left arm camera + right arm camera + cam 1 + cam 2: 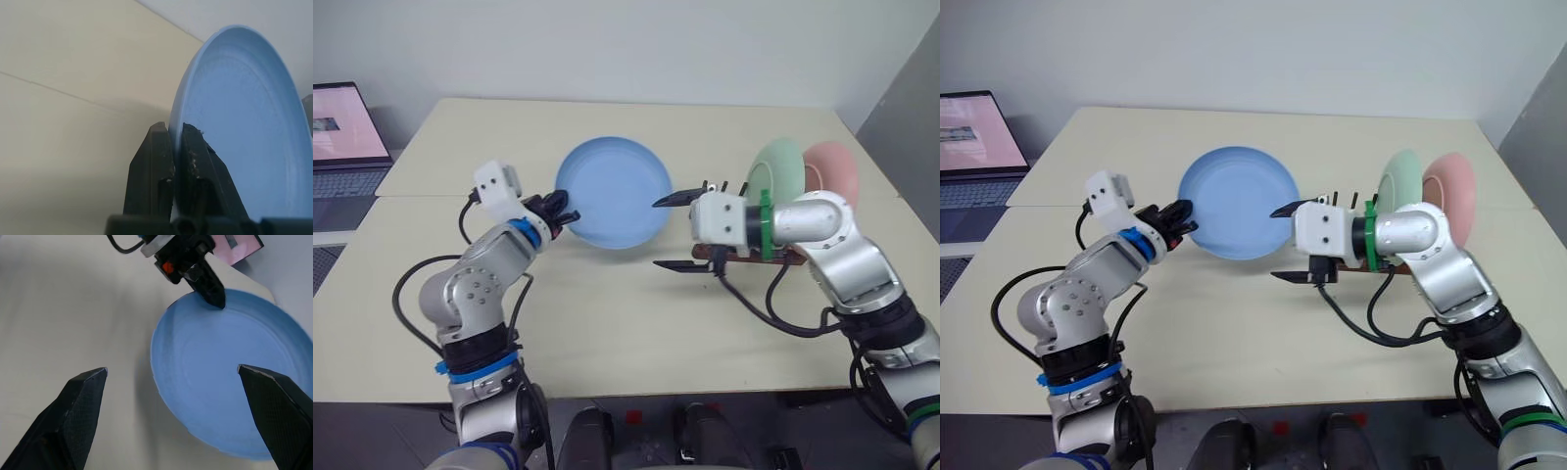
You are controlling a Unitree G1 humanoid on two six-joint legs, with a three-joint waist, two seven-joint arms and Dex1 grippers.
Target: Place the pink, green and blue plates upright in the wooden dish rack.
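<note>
The blue plate's rim [563, 183] farthest from the rack is in my left gripper; my right gripper should grab the rim [662, 218] facing the rack, then stand the plate upright.
The blue plate [615, 191] hangs tilted above the middle of the table. My left gripper [563, 215] is shut on its left rim; the left wrist view shows the two fingers [159, 161] pinching the edge of the blue plate [244, 122]. My right gripper [671, 233] stands wide open just right of the plate's right rim, one finger above and one below, not touching it. The green plate [781, 171] and the pink plate [837, 168] stand upright side by side in the wooden dish rack [705, 253], which my right arm largely hides.
A laptop [347, 137] with a pink screen sits on a side surface at the far left. The cream table [607, 323] is two tops joined by a seam. Bare tabletop lies in front of and behind the rack.
</note>
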